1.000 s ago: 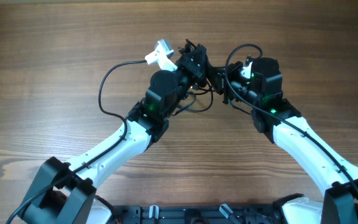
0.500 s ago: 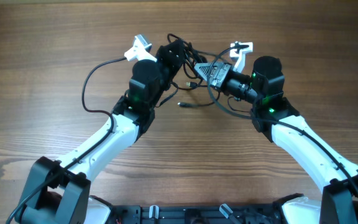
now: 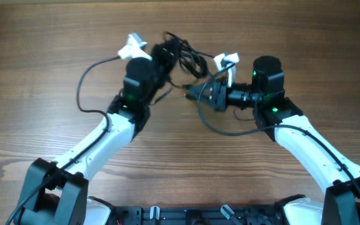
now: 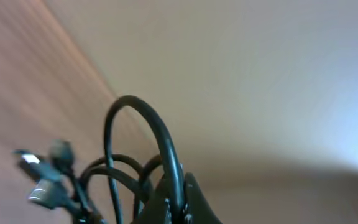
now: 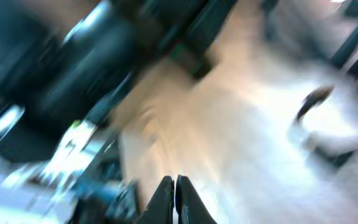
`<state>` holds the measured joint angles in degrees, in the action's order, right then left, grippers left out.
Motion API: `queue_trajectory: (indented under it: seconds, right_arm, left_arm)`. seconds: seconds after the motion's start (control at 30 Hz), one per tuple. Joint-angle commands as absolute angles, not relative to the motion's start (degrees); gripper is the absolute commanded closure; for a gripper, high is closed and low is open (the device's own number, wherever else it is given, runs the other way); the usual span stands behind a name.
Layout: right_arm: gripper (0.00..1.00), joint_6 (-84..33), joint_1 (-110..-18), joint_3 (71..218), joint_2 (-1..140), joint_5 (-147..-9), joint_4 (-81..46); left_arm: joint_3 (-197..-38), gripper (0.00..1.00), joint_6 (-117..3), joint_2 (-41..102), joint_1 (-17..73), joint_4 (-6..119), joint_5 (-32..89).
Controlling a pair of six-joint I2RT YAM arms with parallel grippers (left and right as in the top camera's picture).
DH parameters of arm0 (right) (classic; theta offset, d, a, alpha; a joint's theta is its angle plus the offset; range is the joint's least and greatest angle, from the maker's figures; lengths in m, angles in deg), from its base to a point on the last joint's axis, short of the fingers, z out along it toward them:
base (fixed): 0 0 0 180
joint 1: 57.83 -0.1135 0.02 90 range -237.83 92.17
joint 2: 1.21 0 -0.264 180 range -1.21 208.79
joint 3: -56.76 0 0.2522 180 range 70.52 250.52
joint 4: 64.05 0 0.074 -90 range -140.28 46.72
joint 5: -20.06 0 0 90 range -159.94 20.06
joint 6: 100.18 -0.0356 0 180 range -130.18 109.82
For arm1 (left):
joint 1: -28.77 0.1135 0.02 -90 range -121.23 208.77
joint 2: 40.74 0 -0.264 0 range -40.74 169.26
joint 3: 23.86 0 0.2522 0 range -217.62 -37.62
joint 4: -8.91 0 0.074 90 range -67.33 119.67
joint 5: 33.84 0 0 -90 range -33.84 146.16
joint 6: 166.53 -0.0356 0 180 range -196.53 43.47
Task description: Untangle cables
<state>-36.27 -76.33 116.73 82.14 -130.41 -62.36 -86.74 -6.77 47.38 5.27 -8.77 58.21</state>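
The knotted bundle [image 3: 194, 62] is hanging from my left gripper beyond my right gripper's empty fingers, so I should turn it toward those fingers and grip it there.
The cables [image 3: 191, 60] form a black knotted bundle lifted over the back middle of the wooden table. My left gripper [image 3: 166, 51] is shut on one strand of it. In the left wrist view that cable [image 4: 161, 140] arches up from between the closed fingers of the left gripper [image 4: 178, 210], and small plug ends [image 4: 42, 182] dangle at the left. My right gripper [image 3: 191, 92] points left, just below the bundle. The blurred right wrist view shows the right gripper [image 5: 174, 200] shut, with no cable visible between the tips.
The arms' own thicker black wires [image 3: 224, 130] loop out beside each wrist, one at the left [image 3: 82, 87] and one under the right wrist. White camera mounts [image 3: 132, 45] [image 3: 225, 60] stick up from both wrists. The robot base [image 3: 199, 215] lies along the front edge.
The two grippers, close together a second ago, have drawn apart. The left carried the bundle left and back; the right swung down and now points left.
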Motion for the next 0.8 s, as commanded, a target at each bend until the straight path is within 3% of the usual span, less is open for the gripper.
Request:
queue_trajectory:
  seconds: [0.0, 0.1, 0.2, 0.27, 0.3, 0.33, 0.37, 0.43, 0.57, 0.67, 0.77]
  right_arm:
    - [0.96, -29.5, -77.0, 116.2, 81.8, -141.4, -60.8]
    - [0.96, -29.9, -77.0, 116.2, 81.8, -138.6, -58.6]
    - [0.92, -38.2, -77.0, 116.3, 81.8, -131.7, -59.0]
    - [0.71, -49.8, -77.0, 116.3, 81.8, -127.2, -62.2]
    - [0.48, -57.0, -77.0, 116.3, 81.8, -125.1, -63.9]
    - [0.36, -62.3, -77.0, 116.3, 81.8, -124.8, -66.8]
    - [0.3, -64.3, -77.2, 116.2, 81.8, -124.8, -69.6]
    - [0.28, -63.2, -78.1, 116.3, 81.8, -122.6, -75.0]
    - [0.28, -61.8, -77.9, 116.3, 81.8, -109.8, -69.9]
    - [0.41, -61.7, -77.2, 116.3, 81.8, -104.4, -69.3]
    - [0.44, -61.8, -75.9, 116.3, 81.8, -104.5, -69.3]
  left_arm:
    - [-87.6, 0.96, -7.0, 47.0, 9.2, -9.7, 65.2]
    - [-87.6, 0.96, -7.1, 47.0, 9.6, -9.7, 65.2]
    - [-87.6, 0.96, -7.0, 47.0, 9.5, -9.7, 63.6]
    - [-87.6, 0.96, -7.1, 47.0, 9.5, -9.7, 61.7]
    - [-87.6, 0.96, -7.1, 47.0, 9.5, -9.7, 60.8]
    - [-87.6, 0.96, -7.1, 47.0, 9.5, -9.6, 59.7]
    - [-87.6, 0.96, -7.0, 47.0, 9.5, -9.6, 58.9]
    - [-87.6, 0.96, -7.8, 47.0, 9.5, -9.6, 52.8]
    - [-87.6, 0.96, -24.1, 47.0, 9.9, -10.3, 33.5]
    - [-87.6, 0.96, -33.6, 47.0, 13.8, -16.0, 13.1]
    - [-87.6, 0.96, -34.4, 47.0, 19.7, -17.1, 1.4]
